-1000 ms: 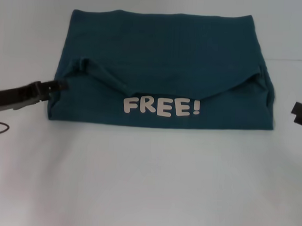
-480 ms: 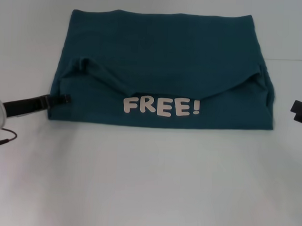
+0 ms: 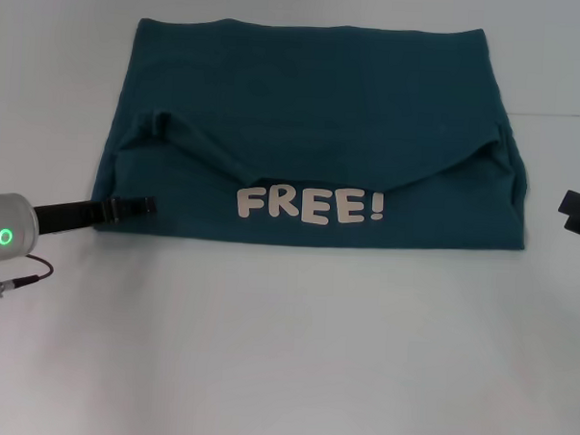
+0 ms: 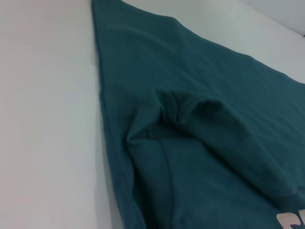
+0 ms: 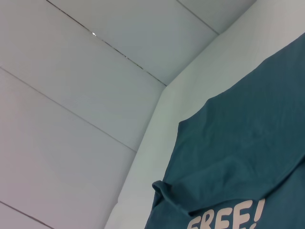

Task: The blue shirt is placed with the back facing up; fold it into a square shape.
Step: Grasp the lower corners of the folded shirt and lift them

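The blue shirt [image 3: 315,89] is close to the table's far edge. My left gripper and my right gripper should grab its near corners [image 3: 101,227] and pull it closer first.
The blue shirt [image 3: 314,103] lies flat on the white table as a wide rectangle. Its near part is folded over, so the white letters "FREE!" [image 3: 310,205] show near the front edge. Both sleeves are tucked in, with a bunched fold at the left [image 4: 181,105]. My left gripper [image 3: 136,206] reaches in from the left, its tip over the shirt's near-left corner. My right gripper [image 3: 579,213] sits at the right edge of the head view, off the shirt's right side. The shirt also shows in the left wrist view [image 4: 200,143] and the right wrist view [image 5: 248,162].
The white table [image 3: 284,352] stretches in front of the shirt. A black cable [image 3: 23,275] hangs by my left wrist. A white panelled wall [image 5: 71,95] stands behind the table.
My left gripper has moved from the shirt's left edge by the sleeve toward the front and to the right, over the near-left corner. The shirt and right arm have not moved.
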Robot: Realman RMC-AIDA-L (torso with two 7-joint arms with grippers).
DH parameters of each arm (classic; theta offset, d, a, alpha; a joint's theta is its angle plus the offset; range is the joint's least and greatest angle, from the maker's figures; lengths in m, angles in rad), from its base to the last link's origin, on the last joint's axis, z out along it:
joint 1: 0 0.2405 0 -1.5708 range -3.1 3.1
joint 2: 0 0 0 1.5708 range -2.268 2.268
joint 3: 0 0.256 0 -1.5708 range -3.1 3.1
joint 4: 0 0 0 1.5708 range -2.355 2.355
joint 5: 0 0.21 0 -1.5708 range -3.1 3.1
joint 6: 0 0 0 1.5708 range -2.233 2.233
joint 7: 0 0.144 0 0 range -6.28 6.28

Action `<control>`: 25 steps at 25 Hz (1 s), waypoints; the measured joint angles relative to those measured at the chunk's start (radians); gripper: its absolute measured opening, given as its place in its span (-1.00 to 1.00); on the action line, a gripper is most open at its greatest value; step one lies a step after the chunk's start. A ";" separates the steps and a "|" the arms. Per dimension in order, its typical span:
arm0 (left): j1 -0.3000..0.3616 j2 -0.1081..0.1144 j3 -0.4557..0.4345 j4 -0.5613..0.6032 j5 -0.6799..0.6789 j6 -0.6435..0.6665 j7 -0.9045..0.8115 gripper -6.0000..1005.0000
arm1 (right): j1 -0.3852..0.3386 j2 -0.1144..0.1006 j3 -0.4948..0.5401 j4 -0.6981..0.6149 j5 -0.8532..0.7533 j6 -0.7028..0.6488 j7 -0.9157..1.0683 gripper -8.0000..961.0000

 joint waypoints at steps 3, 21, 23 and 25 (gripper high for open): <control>0.004 -0.004 0.000 0.011 0.000 -0.009 -0.023 0.58 | 0.000 0.000 0.003 0.000 0.002 0.000 0.002 0.47; 0.010 0.000 -0.002 0.058 0.002 0.052 -0.059 -0.75 | 0.025 -0.027 0.001 -0.029 -0.087 0.024 0.064 0.47; 0.000 0.009 -0.002 0.070 0.002 0.090 -0.098 -0.83 | 0.049 -0.045 0.001 -0.052 -0.154 0.041 0.111 0.47; -0.011 0.019 -0.002 0.077 0.002 0.120 -0.136 -0.91 | 0.085 -0.065 0.000 -0.085 -0.243 0.069 0.175 0.47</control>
